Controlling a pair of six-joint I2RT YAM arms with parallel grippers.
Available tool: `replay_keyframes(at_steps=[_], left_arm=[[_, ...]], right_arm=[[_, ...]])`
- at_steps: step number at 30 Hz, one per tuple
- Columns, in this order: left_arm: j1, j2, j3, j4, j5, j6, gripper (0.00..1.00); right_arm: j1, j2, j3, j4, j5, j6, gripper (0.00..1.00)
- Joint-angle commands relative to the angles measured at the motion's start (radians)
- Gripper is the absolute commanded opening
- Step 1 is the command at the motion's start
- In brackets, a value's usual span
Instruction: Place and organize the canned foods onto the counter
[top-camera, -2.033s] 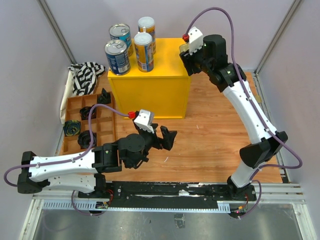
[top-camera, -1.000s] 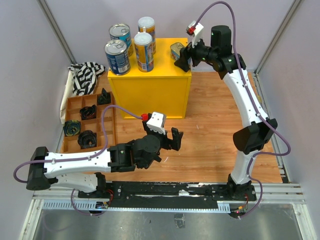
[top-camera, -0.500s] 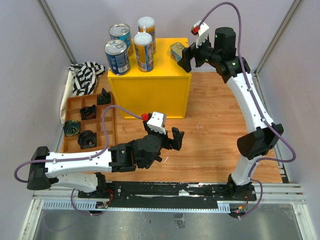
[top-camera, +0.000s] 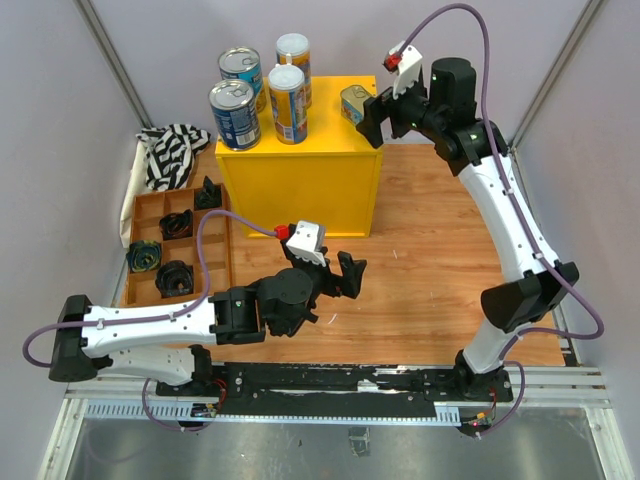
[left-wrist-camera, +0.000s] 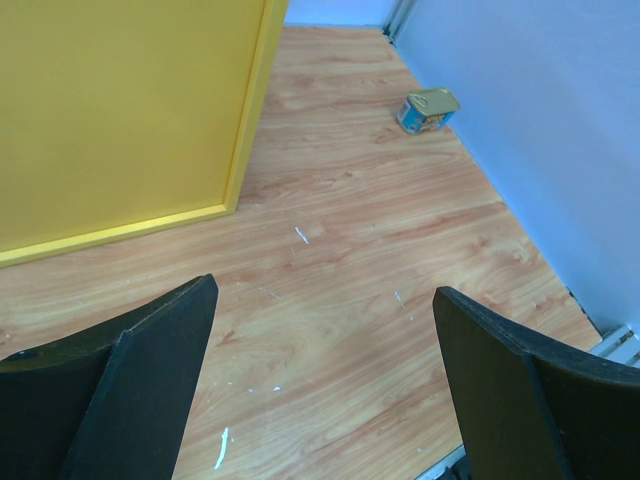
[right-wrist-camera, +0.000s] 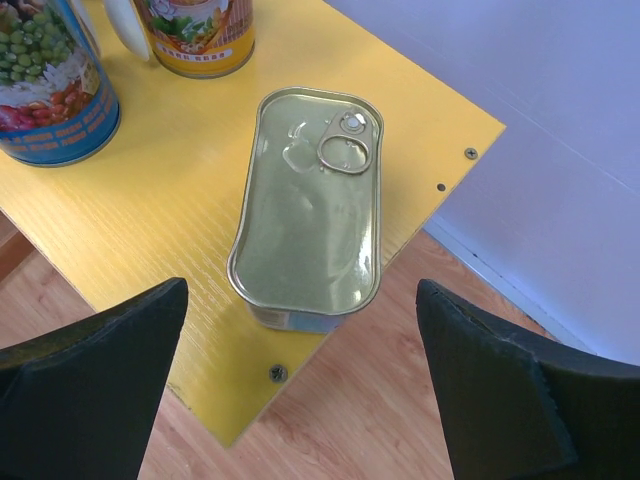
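Note:
My right gripper should close its fingers and push the tin's overhanging end (right-wrist-camera: 300, 316) inward, because the flat gold tin is sitting askew over the yellow counter's edge.
The yellow counter (top-camera: 300, 160) carries two wide blue cans (top-camera: 235, 113) (top-camera: 241, 72) and two slim yellow-blue cans (top-camera: 287, 103) (top-camera: 293, 55) on its left half. A flat gold tin (top-camera: 355, 102) lies at its back right corner. My right gripper (top-camera: 372, 112) hovers open just right of that tin. In the right wrist view the tin (right-wrist-camera: 310, 205) rests free on the counter (right-wrist-camera: 150, 220), ahead of the spread fingers of the right gripper (right-wrist-camera: 302, 285). My left gripper (top-camera: 335, 275) is open and empty over the floor. Its wrist view shows another gold tin (left-wrist-camera: 428, 109) on the floor by the wall.
A brown wooden tray (top-camera: 215, 235) holding small black objects (top-camera: 173, 278) sits left of the counter, with a striped cloth (top-camera: 170, 155) behind it. Grey walls close in the wooden floor (top-camera: 430, 250) on three sides. The counter's side (left-wrist-camera: 120, 110) stands close on the left gripper's left.
The right gripper has opened off the gold tin and drawn back a little to the right, leaving it on the counter. The left arm has shifted slightly.

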Motion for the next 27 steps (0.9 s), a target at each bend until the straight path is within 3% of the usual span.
replay_keyframes(at_steps=[1,7,14,18,27], left_arm=[[0.003,-0.026,-0.006,0.042,-0.008,0.001,0.94],[0.003,-0.033,-0.008,0.055,-0.002,0.013,0.94],[0.003,-0.040,-0.010,0.060,0.006,0.018,0.94],[0.003,-0.056,-0.022,0.061,0.004,0.009,0.93],[0.002,-0.077,-0.037,0.060,-0.003,-0.006,0.93]], right_arm=[[0.026,-0.047,-0.020,-0.024,0.094,0.035,0.96],[0.028,-0.134,-0.159,0.063,0.131,0.159,0.85],[0.028,-0.210,-0.283,0.160,0.162,0.369,0.51],[0.027,-0.202,-0.259,0.152,0.172,0.447,0.37],[0.020,-0.137,-0.191,0.141,0.187,0.519,0.30]])
